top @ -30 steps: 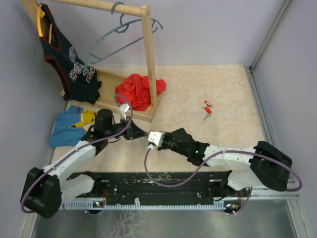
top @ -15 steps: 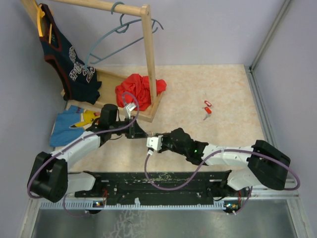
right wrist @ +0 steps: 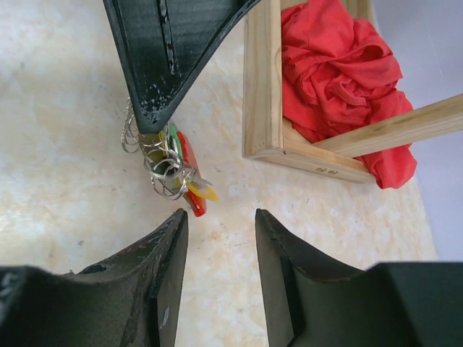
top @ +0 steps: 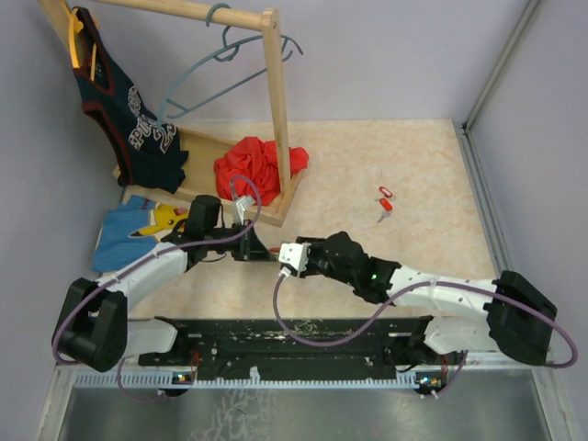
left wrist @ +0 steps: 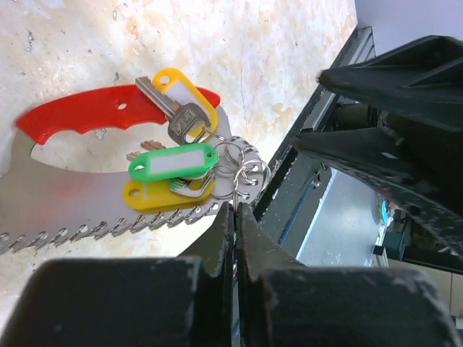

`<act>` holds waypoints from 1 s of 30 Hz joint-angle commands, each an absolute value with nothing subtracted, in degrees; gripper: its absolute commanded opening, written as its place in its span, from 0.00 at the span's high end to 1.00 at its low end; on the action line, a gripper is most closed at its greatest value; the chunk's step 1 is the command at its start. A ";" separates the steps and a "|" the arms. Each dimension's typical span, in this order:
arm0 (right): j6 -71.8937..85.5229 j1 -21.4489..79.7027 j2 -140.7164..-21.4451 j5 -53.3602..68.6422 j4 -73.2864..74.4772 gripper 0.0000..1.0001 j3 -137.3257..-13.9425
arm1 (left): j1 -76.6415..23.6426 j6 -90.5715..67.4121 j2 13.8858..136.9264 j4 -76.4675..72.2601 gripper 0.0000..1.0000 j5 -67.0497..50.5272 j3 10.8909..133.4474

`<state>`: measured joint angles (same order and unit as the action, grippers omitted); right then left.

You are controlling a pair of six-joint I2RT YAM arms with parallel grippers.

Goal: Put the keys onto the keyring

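Note:
The rings (right wrist: 170, 175) are hanging outside my right gripper's open fingers, so I should grip the wire (left wrist: 236, 192) with that hand near my left gripper's fingers before they open.
My left gripper (left wrist: 235, 208) is shut on the thin wire of the keyring (left wrist: 236, 189), which carries several small rings (left wrist: 247, 163). Keys with green (left wrist: 172, 160) and yellow (left wrist: 182, 92) tags hang from them, in front of a red-handled metal key holder with small rings along its edge. In the right wrist view the same bunch (right wrist: 165, 163) dangles from the left fingertip (right wrist: 155, 108). My right gripper (right wrist: 219, 217) stands open just short of the bunch, nothing between its fingers. From above, the left gripper (top: 257, 247) and right gripper (top: 276, 254) meet tip to tip. Two red-tagged keys (top: 384, 200) lie apart on the table.
A wooden rack base (top: 276, 213) with a red cloth (top: 254, 167) stands close behind the grippers. A jersey (top: 129, 110) and a grey-blue hanger (top: 220, 55) hang from its rail. A blue cloth (top: 138, 228) lies at the left. A wall edge (top: 482, 184) runs along the right.
My right gripper has opened and drawn back slightly from the bunch. The left arm shifted right with the keyring, then held still, still shut.

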<state>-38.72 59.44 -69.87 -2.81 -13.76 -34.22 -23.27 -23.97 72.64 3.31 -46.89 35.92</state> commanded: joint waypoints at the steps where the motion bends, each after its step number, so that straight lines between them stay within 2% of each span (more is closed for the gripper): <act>1: -30.84 58.99 -64.03 0.94 -11.01 0.58 -36.38 | -23.41 -22.50 71.49 3.98 1.00 -46.54 37.99; 9: -27.26 57.84 -64.89 8.95 -14.79 0.56 -34.31 | -23.94 -22.62 72.68 2.58 1.00 -47.37 39.27; 18: -20.70 46.20 -72.09 33.85 -12.51 0.58 -39.21 | -26.72 -14.13 71.93 4.88 1.00 -44.73 41.77; 23: -12.95 39.30 -71.54 42.53 -18.71 0.60 -37.25 | -28.13 -11.77 68.20 -7.44 1.00 -40.68 35.73; 30: -3.53 37.86 -71.54 42.30 -28.10 0.64 -34.46 | -28.56 -13.08 65.90 -30.83 1.00 -41.88 26.62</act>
